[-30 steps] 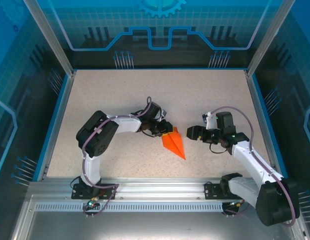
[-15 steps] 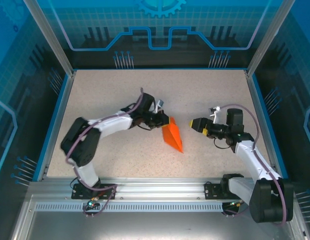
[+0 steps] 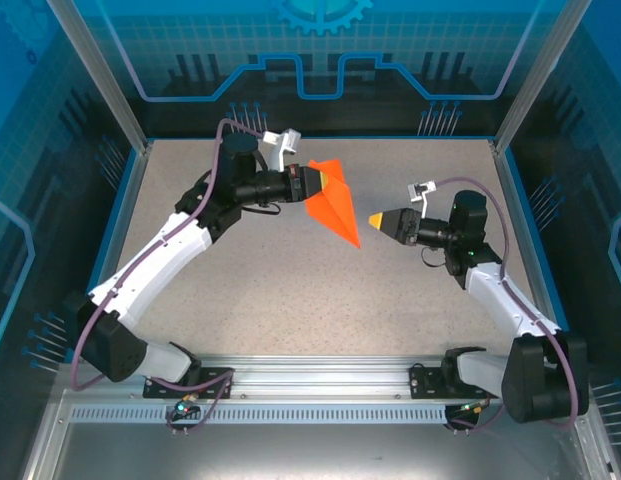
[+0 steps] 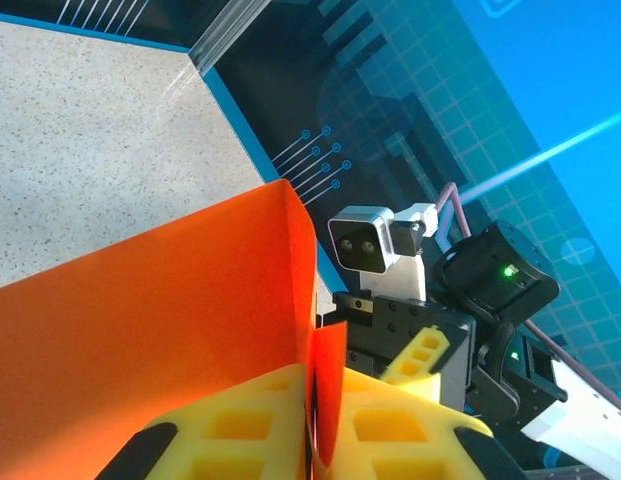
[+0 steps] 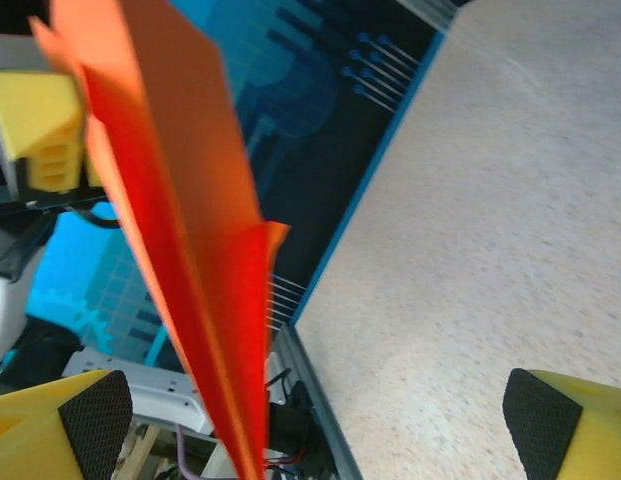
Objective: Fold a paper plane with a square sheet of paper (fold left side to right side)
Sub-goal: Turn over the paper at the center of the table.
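Note:
The paper plane will stay folded and straight when I carry it with my right gripper, because its layers fit into each other along a long straight crease.
The paper plane, a narrow orange dart with a centre crease, hangs in the air above the back middle of the table, its nose pointing down and to the right. My left gripper is shut on its wide rear end. In the left wrist view the yellow pads pinch the fold of the paper plane at the left gripper. My right gripper faces the plane's nose from the right, a short gap away. It stands open, and the paper plane hangs in front of it, nearer its left finger.
The speckled table is bounded by blue walls on the left and right and at the back. An aluminium rail with both arm bases runs along the near edge.
My left arm has lifted the plane off the table and carried it up and toward the back. The right gripper has stayed open and turned to face the plane's nose.

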{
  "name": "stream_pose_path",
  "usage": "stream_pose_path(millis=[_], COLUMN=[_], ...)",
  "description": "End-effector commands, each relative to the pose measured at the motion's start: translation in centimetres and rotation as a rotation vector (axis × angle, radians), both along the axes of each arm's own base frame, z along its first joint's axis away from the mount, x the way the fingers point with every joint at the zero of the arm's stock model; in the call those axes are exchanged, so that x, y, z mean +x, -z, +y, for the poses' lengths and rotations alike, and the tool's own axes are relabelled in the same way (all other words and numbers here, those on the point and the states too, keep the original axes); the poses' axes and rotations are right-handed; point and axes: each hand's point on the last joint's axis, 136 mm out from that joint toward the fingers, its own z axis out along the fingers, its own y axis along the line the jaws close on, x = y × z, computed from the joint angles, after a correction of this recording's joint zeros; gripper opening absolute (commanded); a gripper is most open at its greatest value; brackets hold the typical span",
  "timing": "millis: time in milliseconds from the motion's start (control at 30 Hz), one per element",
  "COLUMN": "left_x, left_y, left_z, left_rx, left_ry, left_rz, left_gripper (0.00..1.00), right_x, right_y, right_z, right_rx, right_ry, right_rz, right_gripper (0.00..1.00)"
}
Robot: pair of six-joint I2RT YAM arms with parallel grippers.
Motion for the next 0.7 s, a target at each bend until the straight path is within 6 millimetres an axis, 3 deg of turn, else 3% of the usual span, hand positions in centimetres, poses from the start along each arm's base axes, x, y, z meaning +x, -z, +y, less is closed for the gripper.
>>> stream_pose_path(millis=[0, 167, 333, 433, 467, 600, 667], left_x=[-1.3, -2.2, -2.7, -2.8, -2.8, -2.8, -2.7], left_y=[-2.2, -3.5, -4.0, -3.9, -3.8, -3.4, -3.0], left_z=[0.0, -0.3, -0.5, -0.6, -0.6, -0.4, -0.4], left_rx=[-0.011, -0.054, -0.082, -0.085, -0.084, -0.076, -0.069], left_ry=[0.051, 0.097, 0.128, 0.136, 0.134, 0.126, 0.123], left_rz=[-0.039, -0.055, -0.060, -0.053, -0.051, -0.047, -0.039], left_gripper=[0.13, 0.13, 0.14, 0.14, 0.14, 0.14, 0.15], right_x=[-1.2, -2.1, -2.4, -2.8, -2.8, -3.0, -3.0], right_y=[-4.4, -5.3, -5.3, -5.4, -5.4, -4.8, -4.7], right_z=[2.2, 5.2, 6.8, 7.1, 7.1, 6.8, 6.6], right_rx=[0.056, 0.046, 0.049, 0.048, 0.044, 0.014, 0.005], right_ry=[-0.095, -0.177, -0.205, -0.221, -0.217, -0.195, -0.191], right_rz=[-0.139, -0.146, -0.131, -0.135, -0.129, -0.124, -0.123], right_gripper=[0.99, 0.99, 0.98, 0.82, 0.70, 0.44, 0.34])
